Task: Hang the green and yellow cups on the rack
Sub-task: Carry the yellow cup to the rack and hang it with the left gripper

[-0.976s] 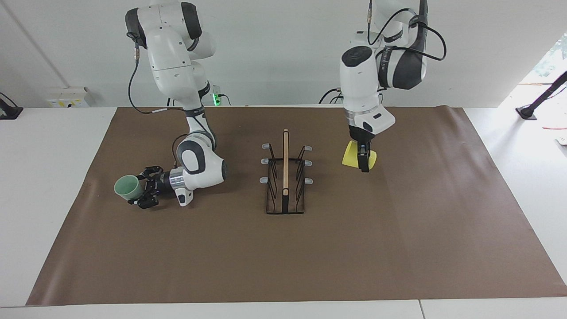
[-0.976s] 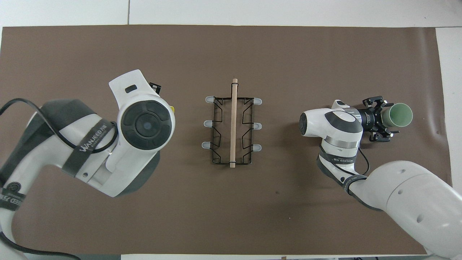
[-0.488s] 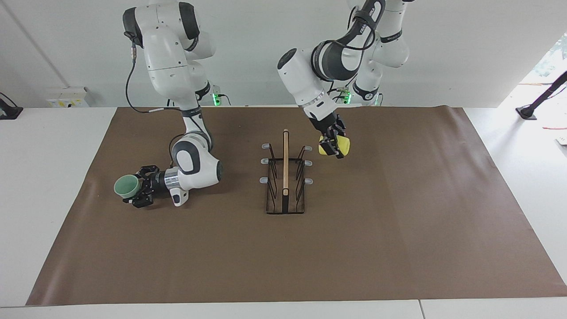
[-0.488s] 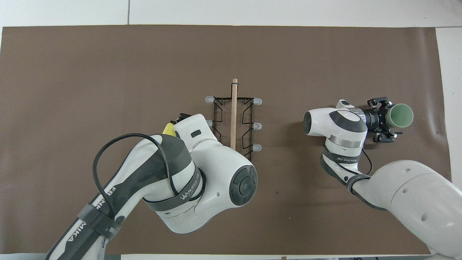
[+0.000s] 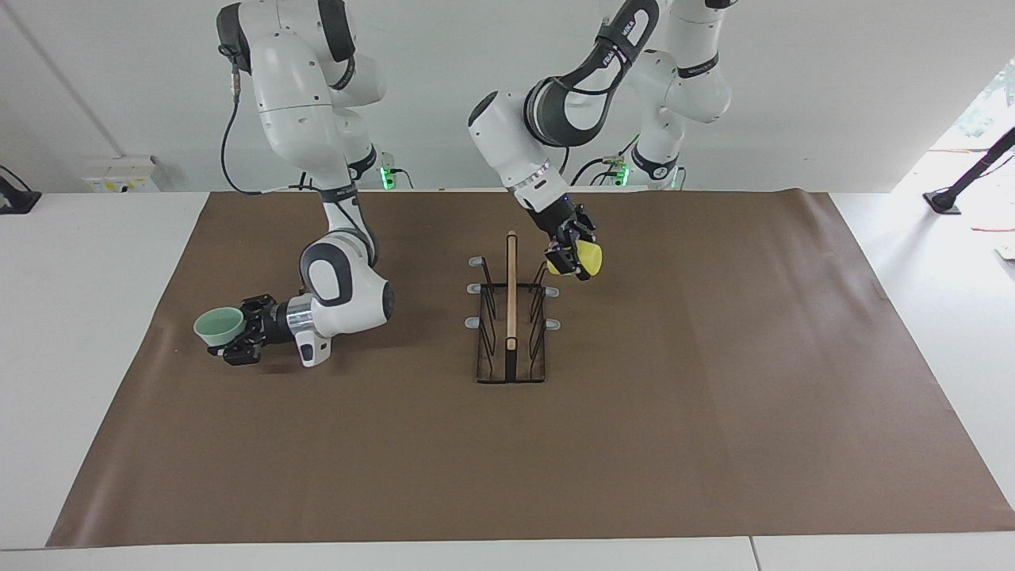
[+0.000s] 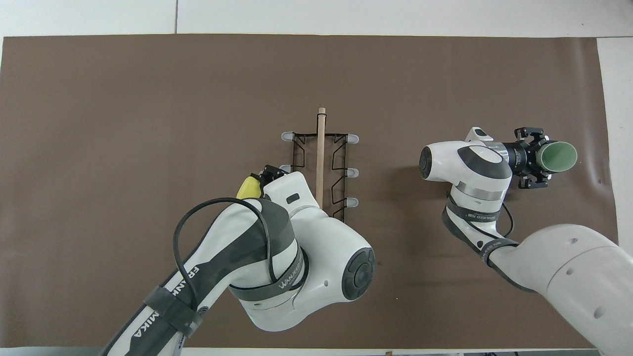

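The rack's near end (image 6: 333,214) is covered by my left gripper's arm, so next my left gripper hangs up the yellow cup (image 6: 249,188) and moves away before my right gripper brings the green cup.
The black wire rack (image 5: 511,317) with its wooden top bar stands mid-table, seen from above as rack (image 6: 320,173). My left gripper (image 5: 564,262) is shut on the yellow cup (image 5: 591,255) and holds it in the air beside the grey-tipped prongs on the left arm's side. From above, the yellow cup (image 6: 248,188) peeks out beside the left gripper (image 6: 267,174). My right gripper (image 5: 238,337) lies level, shut on the green cup (image 5: 220,323), just above the mat toward the right arm's end. Overhead, the green cup (image 6: 559,156) points its mouth up at the camera.
A brown mat (image 5: 714,412) covers most of the white table (image 5: 79,317). The left arm's bulk hides part of the rack's nearer end in the overhead view.
My left arm swung the yellow cup from the left arm's end over to the rack's prongs. My right gripper closed on the green cup and shifted it slightly up and outward.
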Tool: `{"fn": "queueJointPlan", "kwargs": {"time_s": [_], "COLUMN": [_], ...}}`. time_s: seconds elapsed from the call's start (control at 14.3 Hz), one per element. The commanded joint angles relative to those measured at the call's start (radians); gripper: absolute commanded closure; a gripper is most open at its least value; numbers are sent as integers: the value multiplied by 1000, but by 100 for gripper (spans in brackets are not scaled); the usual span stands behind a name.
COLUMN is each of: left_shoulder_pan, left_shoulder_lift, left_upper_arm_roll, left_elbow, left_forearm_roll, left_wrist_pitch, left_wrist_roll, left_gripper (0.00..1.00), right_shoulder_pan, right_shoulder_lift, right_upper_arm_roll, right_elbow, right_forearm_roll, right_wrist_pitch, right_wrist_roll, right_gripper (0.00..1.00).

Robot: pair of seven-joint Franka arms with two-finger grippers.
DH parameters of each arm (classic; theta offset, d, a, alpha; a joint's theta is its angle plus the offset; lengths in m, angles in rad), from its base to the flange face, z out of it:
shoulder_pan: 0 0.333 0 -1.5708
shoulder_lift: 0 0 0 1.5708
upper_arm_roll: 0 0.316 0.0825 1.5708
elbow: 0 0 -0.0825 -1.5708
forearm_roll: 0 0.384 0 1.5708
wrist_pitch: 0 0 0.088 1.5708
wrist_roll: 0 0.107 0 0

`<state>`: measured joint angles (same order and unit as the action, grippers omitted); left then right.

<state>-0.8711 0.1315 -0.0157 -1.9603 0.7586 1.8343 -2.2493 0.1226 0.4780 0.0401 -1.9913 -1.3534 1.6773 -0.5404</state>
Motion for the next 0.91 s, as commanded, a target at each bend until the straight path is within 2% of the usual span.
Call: {"fn": "queueJointPlan", "kwargs": {"time_s": [0.0, 0.14, 0.21, 0.28, 0.35, 0.49, 0.63, 0.84], "left_shoulder_pan": [-34, -34, -34, -32, -31, -23, 13, 88], "left_shoulder_lift": [5, 5, 5, 7, 5, -9, -47, -102], "left_upper_arm_roll": [10, 10, 10, 10, 10, 10, 11, 11], "left_elbow": [9, 9, 6, 6, 8, 9, 24, 23], "left_forearm_roll": [8, 5, 1, -11, -19, -45, -134, -244], "left_wrist_pitch": [29, 71, 92, 102, 103, 103, 103, 100], "left_wrist_roll": [-21, -23, -24, -23, -20, -10, 14, 265], "left_gripper": [100, 100, 100, 58, 1, 0, 0, 0], "right_shoulder_pan": [-29, -63, -66, -63, -61, -72, -145, -170], "right_shoulder_lift": [-73, -111, -116, -117, -130, -182, -238, -278], "right_upper_arm_roll": [12, 12, 11, 10, 14, 14, 12, 12], "right_elbow": [27, 101, 121, 130, 135, 149, 187, 223], "right_forearm_roll": [92, 268, 318, 333, 341, 500, 710, 867], "right_wrist_pitch": [28, 36, 36, 36, 30, 35, 38, 24], "right_wrist_roll": [5, -9, -33, -45, -46, -36, -39, -45], "right_gripper": [100, 100, 100, 100, 100, 100, 100, 100]}}
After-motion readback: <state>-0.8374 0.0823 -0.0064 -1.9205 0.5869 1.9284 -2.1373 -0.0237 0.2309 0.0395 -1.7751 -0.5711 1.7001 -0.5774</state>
